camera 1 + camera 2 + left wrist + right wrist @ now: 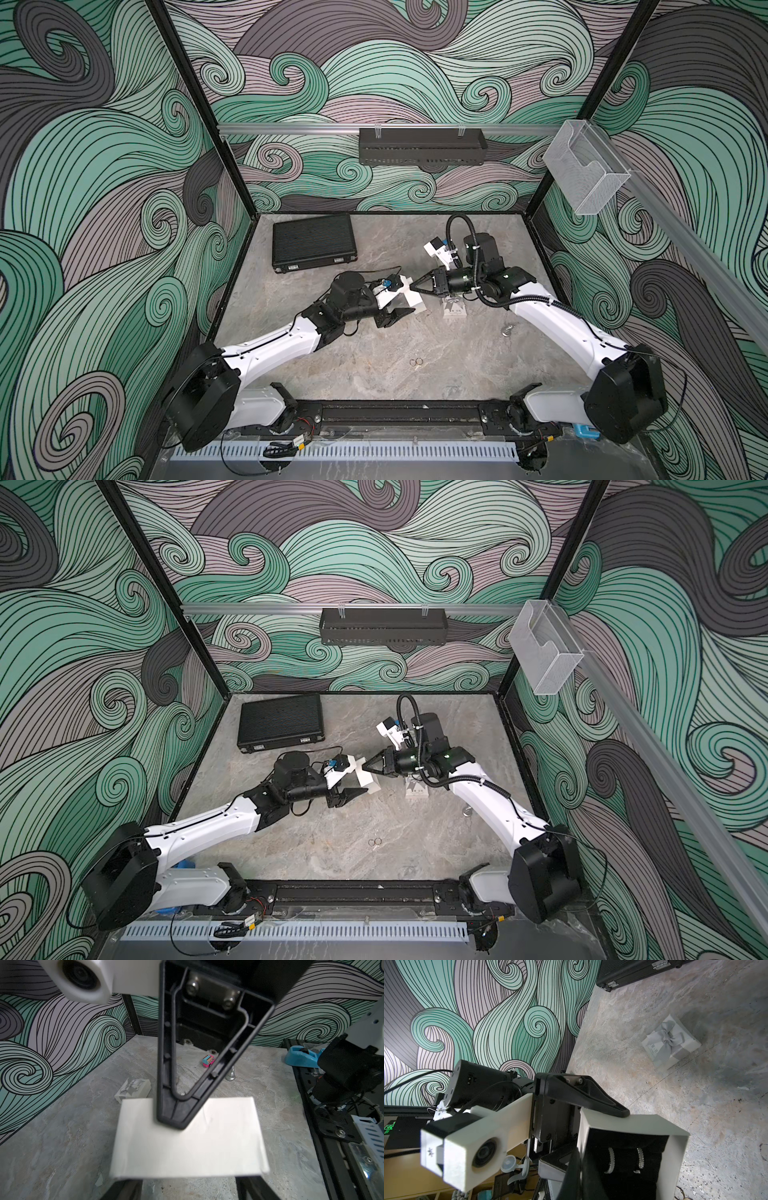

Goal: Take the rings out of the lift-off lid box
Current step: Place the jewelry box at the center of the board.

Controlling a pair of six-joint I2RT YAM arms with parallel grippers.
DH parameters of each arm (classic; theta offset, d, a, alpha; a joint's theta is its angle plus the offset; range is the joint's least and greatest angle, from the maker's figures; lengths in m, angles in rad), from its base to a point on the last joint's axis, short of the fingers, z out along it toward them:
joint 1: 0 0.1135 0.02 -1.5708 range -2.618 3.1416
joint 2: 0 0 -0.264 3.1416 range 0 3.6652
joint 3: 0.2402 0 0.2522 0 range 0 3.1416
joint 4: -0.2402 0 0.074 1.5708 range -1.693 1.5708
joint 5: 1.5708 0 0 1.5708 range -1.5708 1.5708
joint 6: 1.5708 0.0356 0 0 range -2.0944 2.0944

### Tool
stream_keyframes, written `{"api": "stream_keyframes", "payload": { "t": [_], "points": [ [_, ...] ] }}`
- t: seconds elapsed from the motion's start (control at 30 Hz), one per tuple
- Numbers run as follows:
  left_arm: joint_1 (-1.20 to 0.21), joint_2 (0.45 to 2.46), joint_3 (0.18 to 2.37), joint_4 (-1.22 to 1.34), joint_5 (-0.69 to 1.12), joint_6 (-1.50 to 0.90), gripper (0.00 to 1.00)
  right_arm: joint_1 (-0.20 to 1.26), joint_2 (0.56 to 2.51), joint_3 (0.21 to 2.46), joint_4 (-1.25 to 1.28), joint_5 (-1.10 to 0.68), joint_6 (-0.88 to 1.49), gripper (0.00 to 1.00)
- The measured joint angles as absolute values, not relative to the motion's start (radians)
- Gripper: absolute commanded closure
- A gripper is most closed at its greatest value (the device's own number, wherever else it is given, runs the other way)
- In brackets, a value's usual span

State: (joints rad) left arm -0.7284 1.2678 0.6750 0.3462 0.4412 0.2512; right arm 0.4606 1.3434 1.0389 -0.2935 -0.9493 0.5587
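My right gripper should set the box raised on its side in both grippers down upright and let go of it before my right gripper reaches in for the rings.
The white lift-off lid box is held off the table between both grippers and lies on its side. My left gripper is shut on it, one finger on each outer face. My right gripper is shut on one box wall, with a jaw inside and a jaw outside. In the right wrist view the black insert holds two silvery rings standing in slots. Two more rings lie on the table nearer the front. The lid, tied with a grey bow, lies on the table beside the box.
A black ribbed case lies at the back left. A small silvery item sits by the right arm. A pink-and-teal item lies on the table. A blue tape dispenser sits at the base rail.
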Motion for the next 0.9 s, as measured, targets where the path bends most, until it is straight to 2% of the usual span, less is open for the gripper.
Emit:
{"api": "stream_keyframes", "payload": {
  "t": [0.07, 0.13, 0.23, 0.37, 0.57, 0.73, 0.9],
  "points": [
    [-0.728, 1.268, 0.675, 0.346, 0.441, 0.251, 0.37, 0.461, 1.343, 1.039, -0.293, -0.949, 0.562, 1.00],
    [-0.728, 1.268, 0.675, 0.346, 0.440, 0.252, 0.17, 0.461, 1.343, 1.039, -0.293, -0.949, 0.563, 1.00],
    [-0.729, 1.268, 0.675, 0.342, 0.433, 0.252, 0.07, 0.467, 1.341, 1.042, -0.304, -0.940, 0.557, 1.00],
    [-0.729, 1.238, 0.666, 0.317, 0.406, 0.248, 0.05, 0.484, 1.330, 1.082, -0.416, -0.830, 0.515, 1.00],
    [-0.729, 1.062, 0.567, 0.261, 0.320, 0.223, 0.03, 0.607, 1.355, 1.237, -0.648, -0.386, 0.452, 1.00],
    [-0.729, 0.953, 0.501, 0.193, 0.272, 0.196, 0.03, 0.735, 1.499, 1.269, -0.720, -0.054, 0.479, 1.00],
    [-0.729, 0.891, 0.453, 0.148, 0.256, 0.163, 0.03, 0.800, 1.665, 1.270, -0.743, 0.149, 0.537, 1.00]
  ]
}}
